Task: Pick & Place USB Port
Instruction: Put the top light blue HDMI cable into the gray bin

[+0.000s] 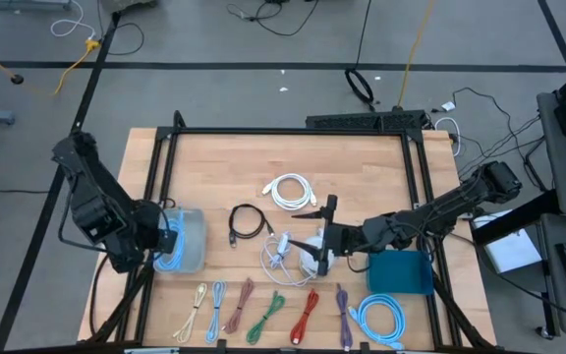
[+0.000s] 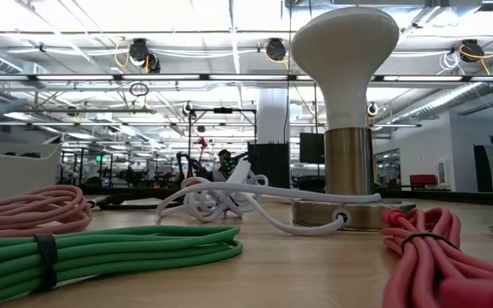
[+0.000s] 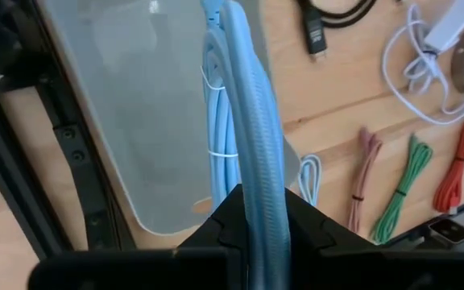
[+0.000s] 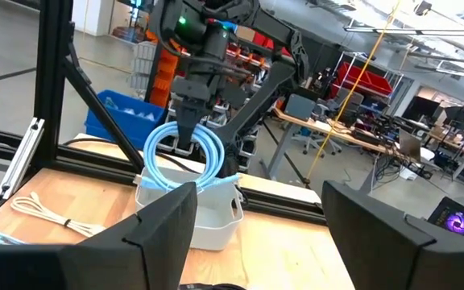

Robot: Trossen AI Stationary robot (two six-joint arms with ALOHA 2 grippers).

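My left gripper should carry on lowering until the coil touches the bin's bottom (image 1: 193,246), then let go, as the light-blue coil's lower end (image 4: 182,184) hangs inside the white bin's rim.
My left gripper (image 1: 162,241) at the table's left is shut on a light-blue USB cable coil (image 4: 184,157). It hangs over a translucent white bin (image 1: 193,241), which also shows in the left wrist view (image 3: 127,105). My right gripper (image 4: 256,242) stands open and level above the table's middle (image 1: 328,236), facing the bin, with nothing between its fingers. Below it stands a white-topped stand (image 2: 345,85) on a metal stem, with a white cable tangle (image 2: 221,201) beside it. My left gripper pinches the top strands of the coil's loop (image 3: 258,181) between its two fingers, coming steeply from above. The coil hangs below the fingers, and its lower end (image 4: 216,179) is at the bin's opening. I cannot tell whether it rests on the bin's floor.
Tied cable bundles lie in a row along the near edge: cream, pale blue, pink, green (image 1: 266,317), red (image 1: 308,313), purple, and a blue coil (image 1: 381,320). A black cable (image 1: 247,224) and a white coil (image 1: 293,192) lie farther back. A teal box (image 1: 401,273) sits at the right.
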